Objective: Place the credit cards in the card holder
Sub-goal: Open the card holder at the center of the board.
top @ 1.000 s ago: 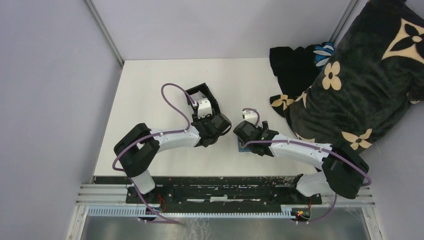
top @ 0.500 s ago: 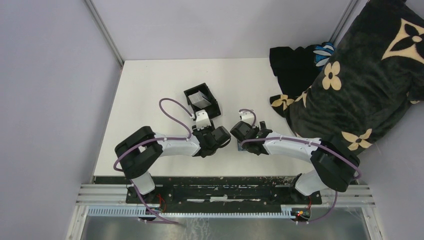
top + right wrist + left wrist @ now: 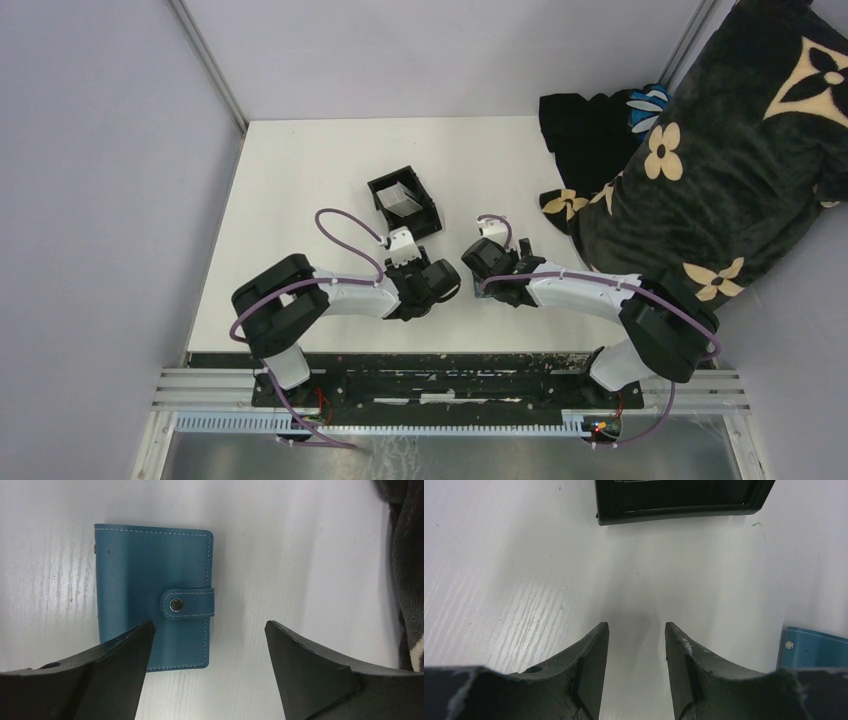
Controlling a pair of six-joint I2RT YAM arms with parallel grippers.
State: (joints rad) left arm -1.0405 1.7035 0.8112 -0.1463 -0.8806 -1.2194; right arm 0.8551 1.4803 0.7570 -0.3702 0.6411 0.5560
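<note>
The card holder is kept shut by the fastened snap tab (image 3: 189, 604), so my left gripper should hold down the opposite edge (image 3: 104, 570) while my right gripper pulls the tab open.
The card holder (image 3: 155, 595) is a teal-blue wallet lying flat and closed on the white table, its snap tab (image 3: 187, 604) fastened. My right gripper (image 3: 209, 625) hangs open over its near right part; the left finger overlaps the wallet's near left corner in the view and the right finger is over bare table. My left gripper (image 3: 636, 625) is open with nothing between its fingers, low over the table. The wallet's corner (image 3: 814, 647) shows to its right. The credit cards (image 3: 401, 199) lie pale grey inside the black box (image 3: 428, 214).
The black open-topped box's near wall (image 3: 684, 502) lies just ahead of my left fingers. A dark blanket with cream flowers (image 3: 720, 170) is heaped along the table's right side, and its edge (image 3: 407, 570) shows right of the wallet.
My left gripper has drawn back out of the black box toward the near edge and come down beside the wallet, empty. My right gripper has shifted slightly left over the wallet.
</note>
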